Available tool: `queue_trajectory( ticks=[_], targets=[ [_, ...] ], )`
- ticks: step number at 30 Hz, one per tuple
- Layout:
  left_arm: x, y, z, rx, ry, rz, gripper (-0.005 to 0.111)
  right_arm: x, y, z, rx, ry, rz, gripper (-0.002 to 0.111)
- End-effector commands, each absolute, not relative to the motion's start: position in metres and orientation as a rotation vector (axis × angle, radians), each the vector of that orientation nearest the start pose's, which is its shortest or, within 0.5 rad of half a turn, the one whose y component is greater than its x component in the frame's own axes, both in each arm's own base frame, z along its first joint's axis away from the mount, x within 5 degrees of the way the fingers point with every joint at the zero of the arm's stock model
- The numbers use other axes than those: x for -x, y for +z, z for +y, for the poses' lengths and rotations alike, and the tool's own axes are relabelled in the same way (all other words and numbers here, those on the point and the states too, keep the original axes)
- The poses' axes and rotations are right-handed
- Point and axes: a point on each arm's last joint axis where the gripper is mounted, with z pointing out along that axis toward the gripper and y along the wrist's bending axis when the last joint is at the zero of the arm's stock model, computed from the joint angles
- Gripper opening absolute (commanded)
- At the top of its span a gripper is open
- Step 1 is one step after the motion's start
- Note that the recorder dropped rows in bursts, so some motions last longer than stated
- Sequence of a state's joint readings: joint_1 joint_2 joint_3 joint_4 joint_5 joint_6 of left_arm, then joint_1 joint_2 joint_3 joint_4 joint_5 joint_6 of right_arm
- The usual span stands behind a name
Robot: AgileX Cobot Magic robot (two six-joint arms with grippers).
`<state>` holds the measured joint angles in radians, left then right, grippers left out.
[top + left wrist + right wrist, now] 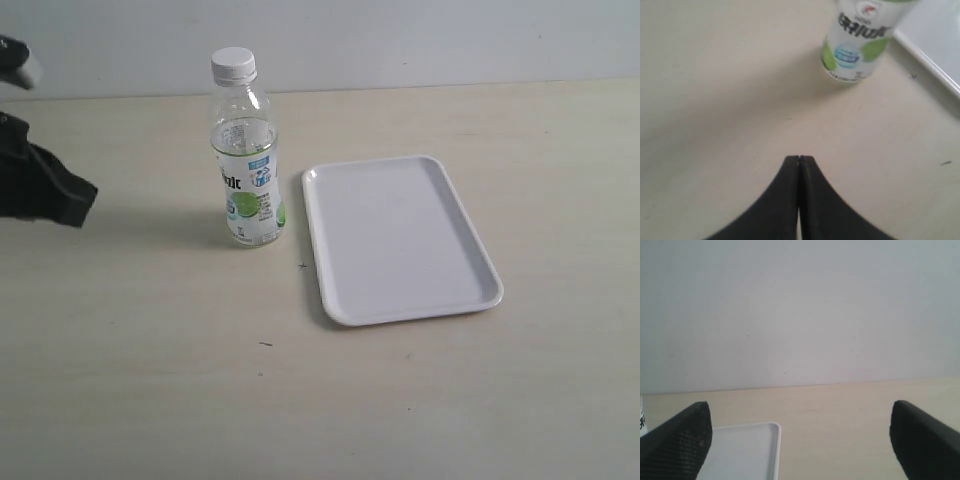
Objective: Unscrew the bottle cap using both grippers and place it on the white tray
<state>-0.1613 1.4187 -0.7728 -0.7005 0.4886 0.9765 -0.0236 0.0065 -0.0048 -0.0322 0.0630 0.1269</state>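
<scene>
I should move back, level my left gripper and go toward the bottle's upper half [243,122], because the gripper is pointing down at the table [807,134] short of the bottle's base.
The clear bottle [246,160] with its lime label stands upright on the table, its white ribbed cap [233,64] screwed on top. Just to its right lies the white tray [398,238], with nothing on it. My left gripper [62,200] is at the left edge of the exterior view, well apart from the bottle. In the left wrist view its black fingers meet tip to tip, so the gripper [799,159] is shut on nothing, with the bottle's lower part [855,45] ahead. My right gripper [800,422] is open, fingers wide apart, a tray corner [760,440] below it. It is out of the exterior view.
The pale wooden table [150,380] spreads in front of the bottle and the tray. A light wall [400,40] runs along the table's far edge. A tray edge [935,55] shows beside the bottle in the left wrist view.
</scene>
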Motion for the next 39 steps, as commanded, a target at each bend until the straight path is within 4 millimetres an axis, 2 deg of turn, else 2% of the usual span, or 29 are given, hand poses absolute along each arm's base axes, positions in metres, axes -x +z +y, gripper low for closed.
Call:
queue_trajectory(
  ticks=[1,3,6,13,18,23,31,39],
  targets=[
    [-0.250,0.206,-0.075,-0.670,-0.414,2.237,0.000,-0.056,0.208,-0.001,-0.093,0.056,1.541,0.091],
    [-0.248,0.207,-0.079,-0.620,-0.510,2.158,0.000,-0.056,0.208,-0.001,-0.093,0.056,1.541,0.091],
    [-0.240,0.209,-0.082,-0.662,-0.686,2.014,0.000,-0.056,0.208,-0.001,-0.093,0.056,1.541,0.091],
    [-0.234,0.220,-0.064,-0.608,-0.892,1.881,0.000,-0.056,0.208,-0.001,-0.093,0.056,1.541,0.091],
    [-0.238,0.236,-0.063,-0.741,-0.850,1.725,0.000,-0.056,0.208,-0.001,-0.093,0.056,1.541,0.091],
    [-0.229,0.260,-0.066,-0.920,-0.809,1.694,0.000,-0.056,0.208,-0.001,-0.093,0.056,1.541,0.091],
    [-0.209,0.298,-0.064,-0.704,-0.813,1.708,0.000,-0.056,0.208,-0.001,-0.093,0.056,1.541,0.091],
    [-0.180,0.320,-0.065,-0.604,-0.877,1.745,0.000,-0.056,0.208,-0.001,-0.093,0.056,1.541,0.091]
  ],
)
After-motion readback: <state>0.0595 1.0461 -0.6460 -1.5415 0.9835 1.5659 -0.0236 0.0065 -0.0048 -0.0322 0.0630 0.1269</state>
